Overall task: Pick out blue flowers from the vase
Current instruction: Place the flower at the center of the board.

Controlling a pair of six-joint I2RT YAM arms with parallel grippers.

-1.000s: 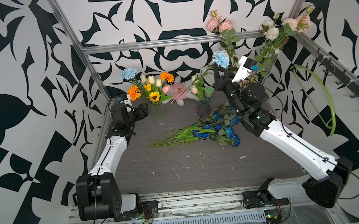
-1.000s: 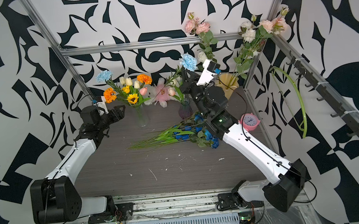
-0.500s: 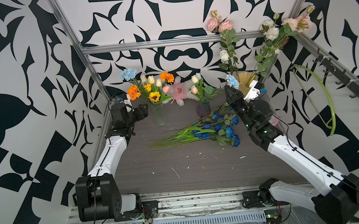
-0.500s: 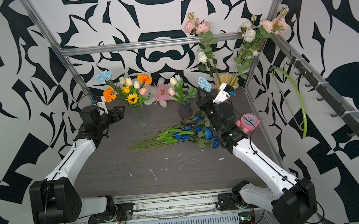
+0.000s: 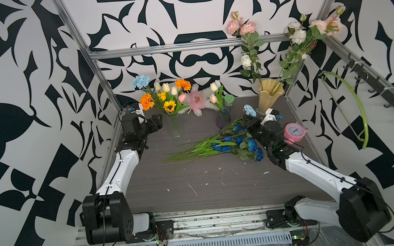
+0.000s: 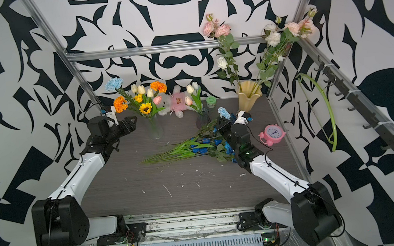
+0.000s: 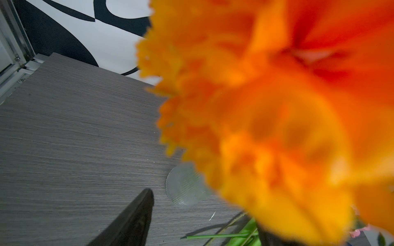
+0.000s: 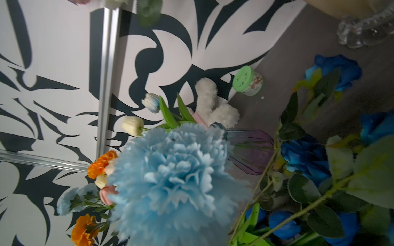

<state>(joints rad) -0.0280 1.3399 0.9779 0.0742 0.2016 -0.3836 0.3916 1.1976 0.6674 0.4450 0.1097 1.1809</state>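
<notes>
The pale-blue carnation's bloom [image 5: 249, 110] is hanging over the deep-blue roses' end of the pile [image 5: 237, 129], so my right gripper keeps lowering the carnation until it touches the pile, then lets go.
A pale-blue carnation [image 5: 249, 110] sits at the tip of my right gripper [image 5: 248, 119], which is shut on its stem low over the table. In the right wrist view the bloom [image 8: 172, 181] hides the jaws. Just beside it lies a pile of blue flowers [image 5: 229, 141], deep-blue roses [image 8: 304, 157] and tulips with long green leaves. Another pale-blue carnation [image 5: 140, 81] stands in the clear glass vase [image 5: 175, 128] among orange marigolds, a sunflower and cream tulips. My left gripper [image 5: 158, 122] stands open beside that vase; a marigold [image 7: 266, 117] blocks most of its wrist view, with one finger [image 7: 132, 221] showing.
A small purple vase [image 5: 222, 120] holds cream and pink tulips. At the back right a yellow vase [image 5: 270, 95] carries tall pink and white roses. A pink alarm clock [image 5: 294, 131] stands by my right arm. A plush toy [image 5: 197, 100] and a green-lidded jar [image 5: 229, 100] sit at the back wall.
My right arm has brought the pale-blue carnation down from high above the purple vase to just above the table beside the pile. The left arm has not moved.
</notes>
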